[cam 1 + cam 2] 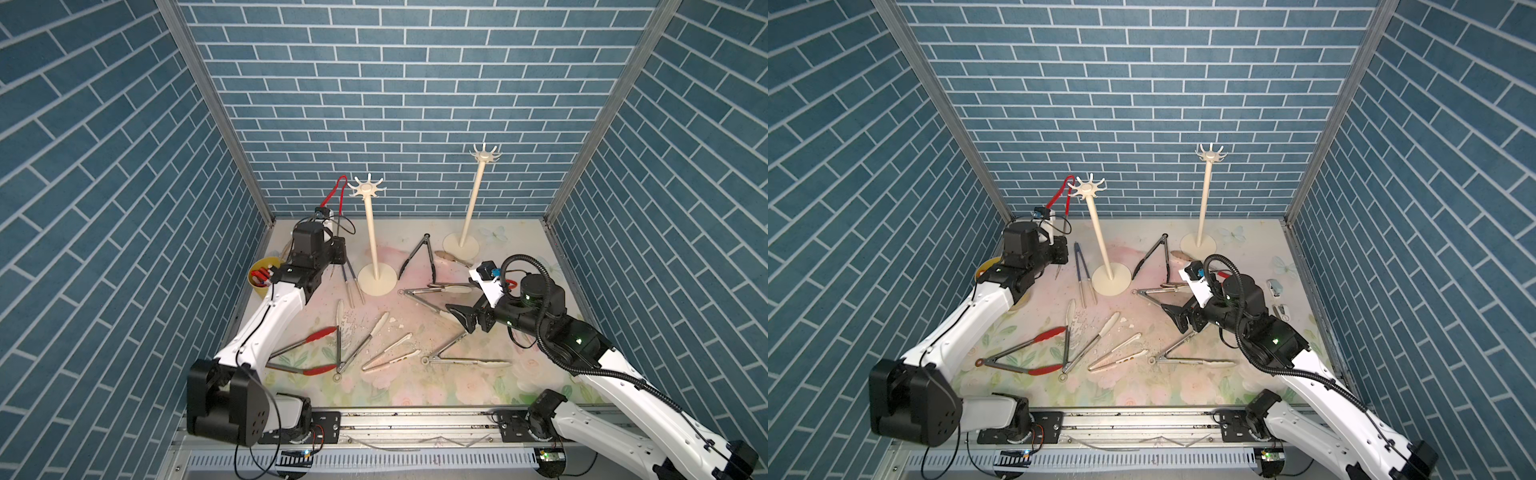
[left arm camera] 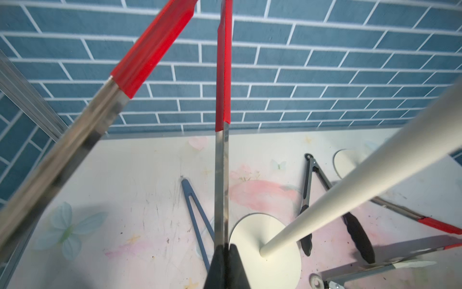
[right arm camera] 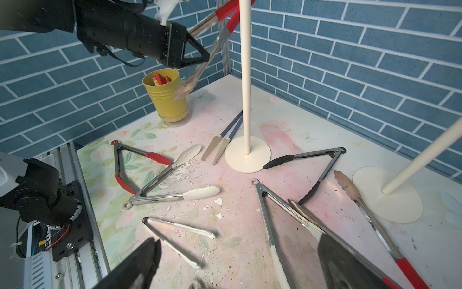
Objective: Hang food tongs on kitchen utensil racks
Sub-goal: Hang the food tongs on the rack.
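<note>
The tongs' red joined end [image 1: 343,178] is past the hook's top toward the wall. So my left gripper should pull back and hang the tongs on a near hook [image 1: 353,189].
My left gripper [image 1: 343,249] [image 2: 226,250] is shut on one steel arm of red-sleeved food tongs [image 1: 338,195] [image 2: 223,75]. They are held upright, joined end up and pale tips hanging down. The top of the tongs is right beside the hook crown of the left kitchen utensil rack [image 1: 366,189] [image 1: 1086,190]; I cannot tell whether they touch. The right rack [image 1: 473,195] stands bare at the back. My right gripper [image 1: 467,320] [image 3: 240,270] hangs open over cream-tipped tongs [image 3: 270,225] that lie on the table. More tongs lie around: red-tipped [image 1: 307,353], black [image 1: 419,257], cream-tipped [image 1: 365,340].
A yellow cup [image 1: 262,278] [image 3: 166,95] with red markers stands at the left wall, under my left arm. Slim blue tongs [image 1: 1079,266] lie beside the left rack's base [image 1: 376,280]. Two small white objects [image 1: 1275,286] lie near the right wall. White flakes litter the table's middle.
</note>
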Robot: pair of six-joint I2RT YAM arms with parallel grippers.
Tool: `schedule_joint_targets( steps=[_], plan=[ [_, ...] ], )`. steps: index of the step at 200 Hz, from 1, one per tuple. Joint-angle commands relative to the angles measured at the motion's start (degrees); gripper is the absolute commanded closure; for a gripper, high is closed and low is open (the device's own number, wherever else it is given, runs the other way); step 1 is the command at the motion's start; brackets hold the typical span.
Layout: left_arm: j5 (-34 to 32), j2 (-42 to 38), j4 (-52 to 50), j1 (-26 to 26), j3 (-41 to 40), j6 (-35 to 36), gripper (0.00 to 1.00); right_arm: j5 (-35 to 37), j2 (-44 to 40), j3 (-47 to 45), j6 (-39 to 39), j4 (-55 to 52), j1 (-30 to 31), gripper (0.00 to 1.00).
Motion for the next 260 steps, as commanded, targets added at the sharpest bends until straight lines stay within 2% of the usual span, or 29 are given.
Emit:
schedule_joint_targets(
  steps=[1,15,62,99,182,260],
  plan=[
    [1.43,-5.96,5.91,-0.22,-3.23,0.88,1.00,0.65,-0.93,1.06,-2.83,-0.02,-0.34,0.01],
    [2.95,-10.03,6.98,-0.22,-5.34,0.57,1.00,0.56,-0.83,1.20,-3.09,-0.03,-0.48,0.01],
    [14.69,-21.78,9.98,-0.11,-11.79,-3.17,1.00,-0.04,0.21,1.86,-3.63,-0.25,-0.70,0.01],
    [22.33,-24.16,9.26,0.83,-13.85,-5.73,1.00,-0.33,0.15,2.03,-4.22,-1.19,-0.79,0.01],
    [22.57,-20.15,8.88,0.83,-14.38,-6.16,1.00,-0.77,0.01,1.77,-4.42,-1.31,-0.79,0.01],
    [22.94,-20.92,14.13,0.64,-21.84,-7.72,1.00,0.47,1.00,1.24,-5.13,-0.77,-0.76,0.01]
  ],
)
